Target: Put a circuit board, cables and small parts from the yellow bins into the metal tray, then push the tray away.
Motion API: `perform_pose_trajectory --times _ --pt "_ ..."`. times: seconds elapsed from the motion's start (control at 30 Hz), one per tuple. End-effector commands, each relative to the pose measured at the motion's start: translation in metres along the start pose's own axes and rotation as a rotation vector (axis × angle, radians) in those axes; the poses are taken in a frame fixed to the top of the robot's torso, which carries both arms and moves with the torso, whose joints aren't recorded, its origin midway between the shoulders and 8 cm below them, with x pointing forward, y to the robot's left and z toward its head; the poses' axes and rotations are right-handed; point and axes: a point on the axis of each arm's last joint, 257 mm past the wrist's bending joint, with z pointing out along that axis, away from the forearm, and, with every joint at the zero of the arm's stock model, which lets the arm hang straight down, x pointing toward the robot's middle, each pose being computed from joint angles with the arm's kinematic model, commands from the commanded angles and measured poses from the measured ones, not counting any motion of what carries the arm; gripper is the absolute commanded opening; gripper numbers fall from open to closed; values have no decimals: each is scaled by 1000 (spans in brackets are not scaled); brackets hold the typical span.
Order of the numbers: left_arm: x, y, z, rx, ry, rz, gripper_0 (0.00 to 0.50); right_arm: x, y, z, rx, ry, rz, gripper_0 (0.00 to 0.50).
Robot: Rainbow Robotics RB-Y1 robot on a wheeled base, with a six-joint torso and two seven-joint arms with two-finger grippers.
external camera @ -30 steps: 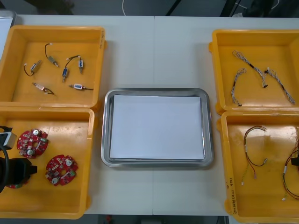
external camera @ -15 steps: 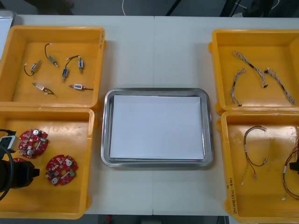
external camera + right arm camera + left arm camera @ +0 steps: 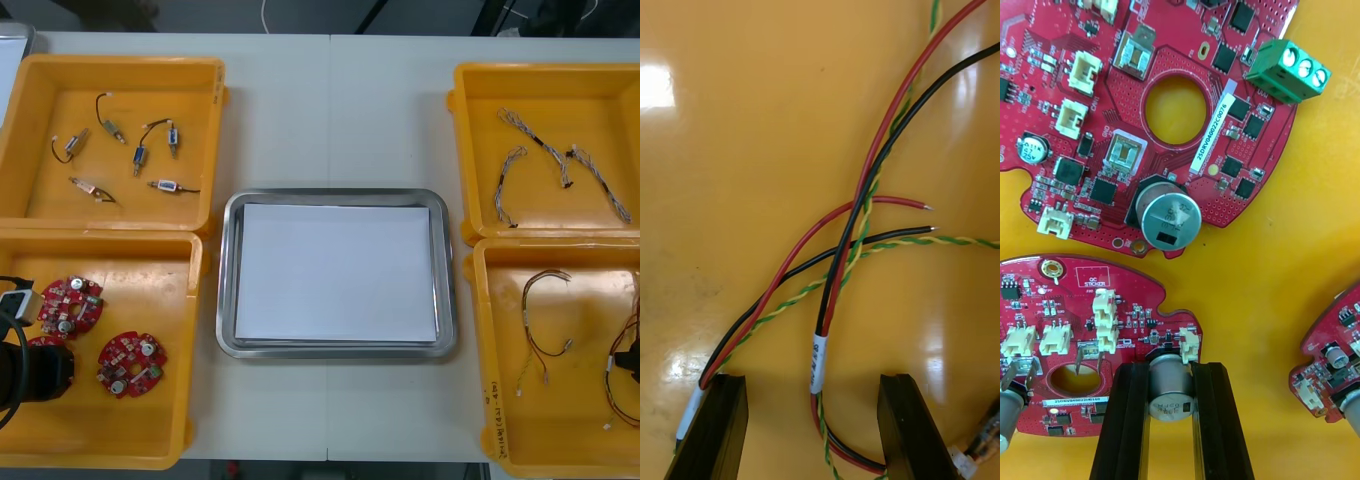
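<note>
The red and black cable (image 3: 818, 360) is lying on top of the other cable's loose wire ends (image 3: 920, 206), so it will come free by itself when I lift it.
My left gripper (image 3: 1169, 420) is shut on the silver cylinder of a round red circuit board (image 3: 1067, 352) that lies in the near left yellow bin (image 3: 150, 430). In the front view that gripper (image 3: 40, 372) sits at the bin's left edge, over the partly hidden board. Two more boards (image 3: 70, 303) (image 3: 131, 363) lie beside it. My right gripper (image 3: 812, 431) stands open low over the near right bin's floor (image 3: 752, 150), with a red and black cable (image 3: 857, 217) running between its fingers (image 3: 711, 427). It appears at the table's far right (image 3: 630, 362).
The metal tray (image 3: 228, 270), white inside, sits in the middle between the bins. Small metal parts (image 3: 140, 155) lie in the far left bin and twisted blue and white cables (image 3: 520, 160) in the far right one. Red and yellow cables (image 3: 535, 330) lie in the near right bin.
The left gripper's fingers have shut on the board's silver cylinder after settling slightly lower over it. The right gripper stays open at the right edge.
</note>
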Motion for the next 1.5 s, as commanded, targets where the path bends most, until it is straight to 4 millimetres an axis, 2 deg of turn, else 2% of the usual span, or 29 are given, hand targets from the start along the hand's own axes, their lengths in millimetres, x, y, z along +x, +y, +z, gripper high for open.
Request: perform_pose_trajectory --times 0.03,0.27,0.6,0.8,1.03,1.2,1.23,1.27,1.33,1.37,1.5 --pt "1 12 -17 -43 16 -24 0 18 -13 -1 35 38 -53 500" --pt "-4 12 -43 -72 47 -9 0 25 -16 1 48 47 -57 500" --pt "-32 3 -79 -107 59 26 0 28 -14 4 52 50 -62 497" --pt "-50 -10 -94 -110 66 49 0 25 -11 7 48 36 -63 496" --pt "-68 -39 -109 -49 77 87 0 27 -6 10 42 35 -65 494" --pt "-71 -64 -118 -2 89 139 0 28 -1 13 33 32 -62 391" --pt "-70 -72 -118 7 93 158 0 28 0 13 30 32 -60 342" --pt "-71 -79 -119 12 94 176 0 29 1 14 29 34 -58 262" --pt "-72 -88 -120 17 92 203 0 29 1 14 30 33 -60 139" --pt "-72 -96 -120 25 93 220 0 29 1 14 30 33 -63 101" --pt "-75 -121 -120 46 91 235 1 30 -1 14 34 34 -62 0"
